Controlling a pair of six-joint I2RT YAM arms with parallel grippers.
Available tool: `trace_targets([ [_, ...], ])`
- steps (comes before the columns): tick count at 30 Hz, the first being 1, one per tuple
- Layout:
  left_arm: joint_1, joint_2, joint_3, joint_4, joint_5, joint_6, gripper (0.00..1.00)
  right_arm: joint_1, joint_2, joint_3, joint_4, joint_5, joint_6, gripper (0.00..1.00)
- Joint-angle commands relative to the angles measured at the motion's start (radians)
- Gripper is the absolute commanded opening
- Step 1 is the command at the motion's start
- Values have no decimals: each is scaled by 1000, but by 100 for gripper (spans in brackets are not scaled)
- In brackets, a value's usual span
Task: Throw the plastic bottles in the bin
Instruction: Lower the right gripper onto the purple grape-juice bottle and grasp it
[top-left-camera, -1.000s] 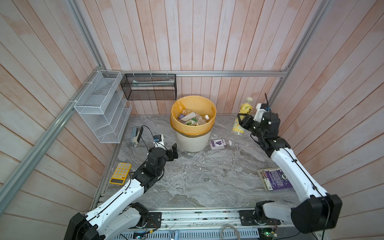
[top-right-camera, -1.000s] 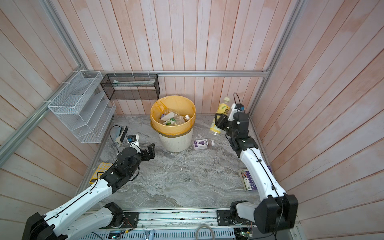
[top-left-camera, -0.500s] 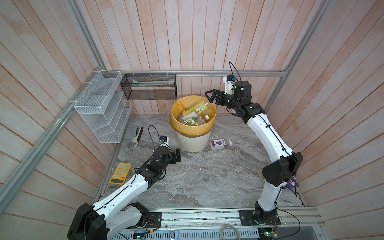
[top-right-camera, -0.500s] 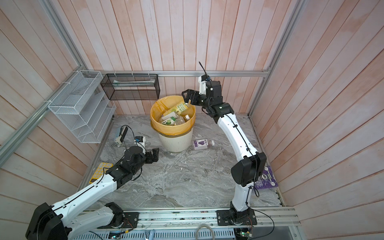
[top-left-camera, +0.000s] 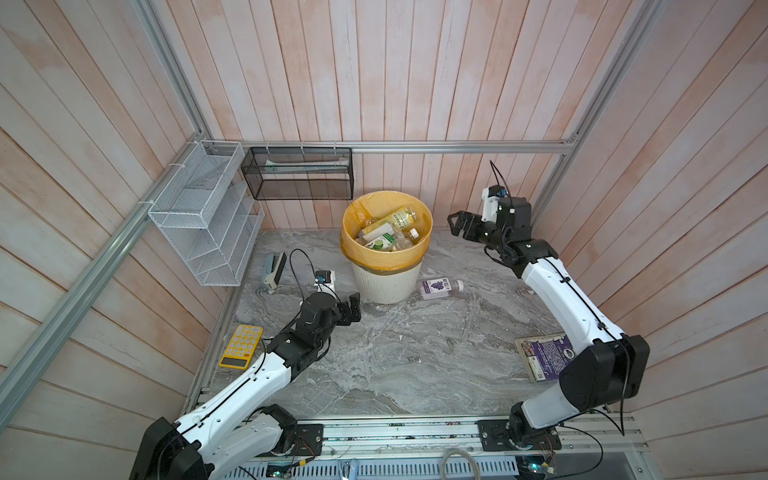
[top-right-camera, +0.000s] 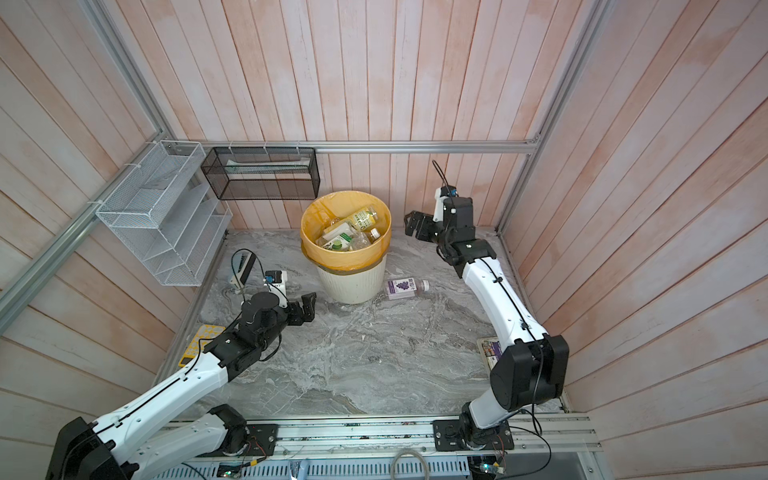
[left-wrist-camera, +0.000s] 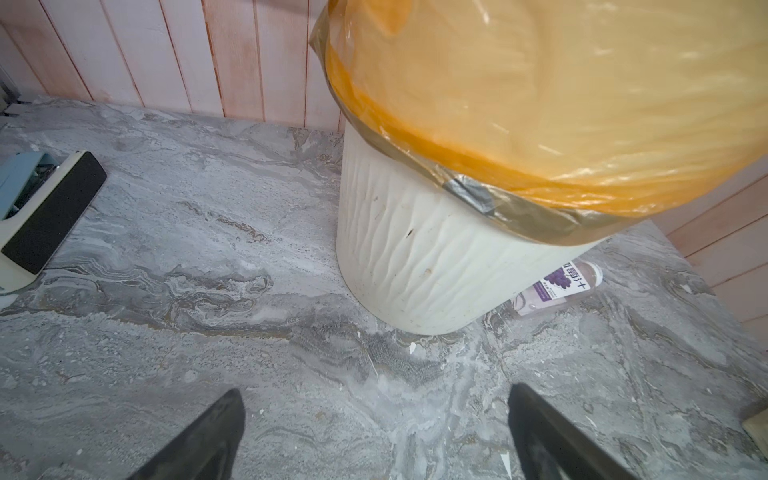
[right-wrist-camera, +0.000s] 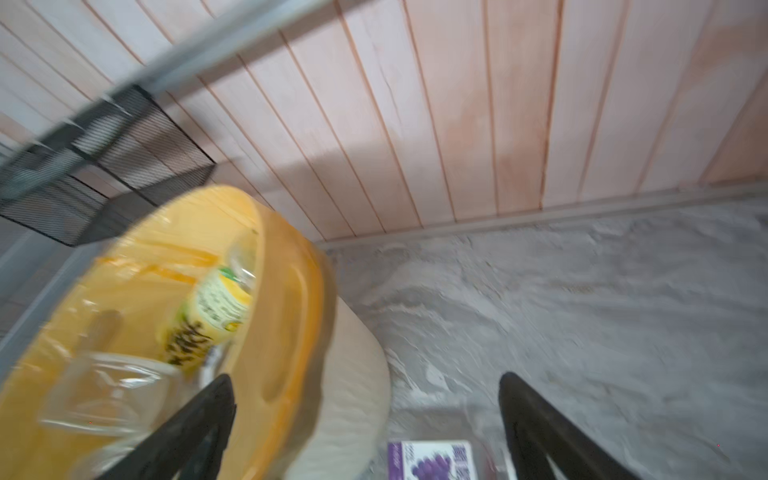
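Observation:
The bin (top-left-camera: 386, 283) is between my left gripper and the bottle with the purple label. My left gripper should therefore move back while my right gripper takes the bottle's body (top-left-camera: 436, 288).
The bin (top-left-camera: 386, 274) (top-right-camera: 351, 284) stands at the back middle of the table, its yellow bag folded over the rim. Several plastic bottles lie inside, a yellow-labelled bottle (top-left-camera: 401, 217) (right-wrist-camera: 212, 311) on top. A purple-labelled bottle (top-left-camera: 440, 287) (top-right-camera: 405, 286) (left-wrist-camera: 557, 284) lies on the table just right of the bin. My right gripper (top-left-camera: 457, 222) (right-wrist-camera: 363, 382) hangs open and empty in the air right of the bin's rim. My left gripper (top-left-camera: 353, 307) (left-wrist-camera: 374, 399) is open and empty, low over the table at the bin's left front.
A grey-black stapler (top-left-camera: 274, 270) and a yellow calculator (top-left-camera: 241, 347) lie at the left. A black wire basket (top-left-camera: 297, 172) and a white wire rack (top-left-camera: 203, 220) hang on the walls. A purple printed packet (top-left-camera: 544, 357) lies under my right arm.
My right gripper carried the yellow-labelled bottle over the bin, opened and let it fall in, then drew back to the right. My left gripper crept a little toward the bin.

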Motion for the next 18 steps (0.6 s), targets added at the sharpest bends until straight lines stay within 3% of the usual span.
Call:
trace_targets([
  [1, -32, -8, -19, 29, 2, 43, 100, -22, 14, -171, 70, 1, 71, 100],
  [8, -90, 61, -5, 29, -23, 74, 99, -22, 122, -295, 129, -29, 248, 99],
  [18, -96, 94, -21, 40, -11, 80, 100, 53, 228, -277, 127, 15, 392, 100],
])
